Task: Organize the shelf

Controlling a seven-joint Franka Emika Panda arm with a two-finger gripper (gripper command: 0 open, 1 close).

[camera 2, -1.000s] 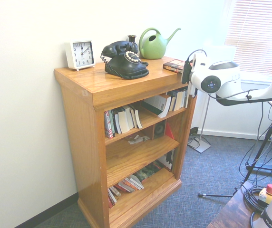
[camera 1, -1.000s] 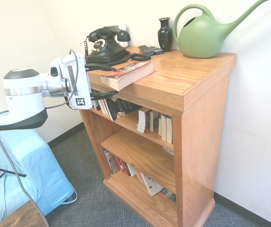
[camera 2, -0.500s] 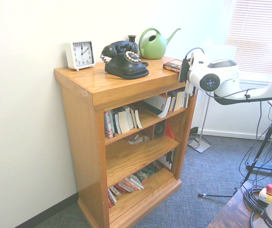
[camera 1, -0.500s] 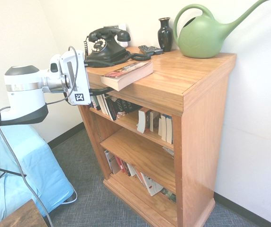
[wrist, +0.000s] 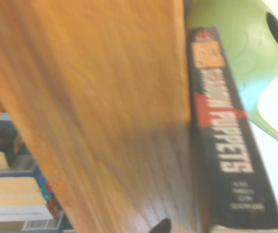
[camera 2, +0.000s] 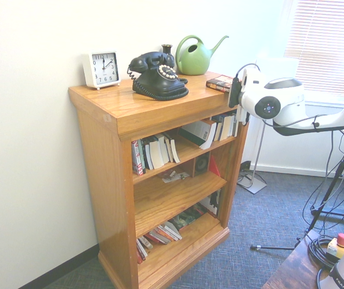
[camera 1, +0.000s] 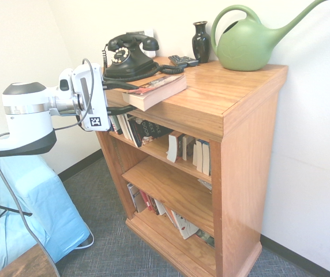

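Observation:
My gripper will turn the paperback book (camera 1: 155,91) upright, and the book will stay shut and straight, since my fingers straddle the thick, closed block of pages (camera 1: 164,96).
The shelf (camera 1: 222,95) is a honey-coloured oak bookcase (camera 2: 115,111) with a wide flat top. A thick book (camera 1: 156,90) with a dark spine lies flat at the top's front corner nearest the arm, also seen from the other side (camera 2: 220,82). My gripper (camera 1: 123,97) reaches in level from the side. It is open, one finger above the book's near end and the other below the book, in front of the top's edge. The wrist view shows the blurred wooden edge (wrist: 105,121) with the book's black spine (wrist: 221,141) beside it.
A black rotary telephone (camera 1: 129,55), a remote (camera 1: 182,59), a dark vase (camera 1: 201,40) and a green watering can (camera 1: 248,43) stand on the top, with a white clock (camera 2: 101,69) at its far end. Leaning books (camera 1: 188,153) fill the inner levels. A blue-draped object (camera 1: 21,213) sits under the arm.
The gripper backed a little away from the shelf. Its fingers now stand closer together than a second ago.

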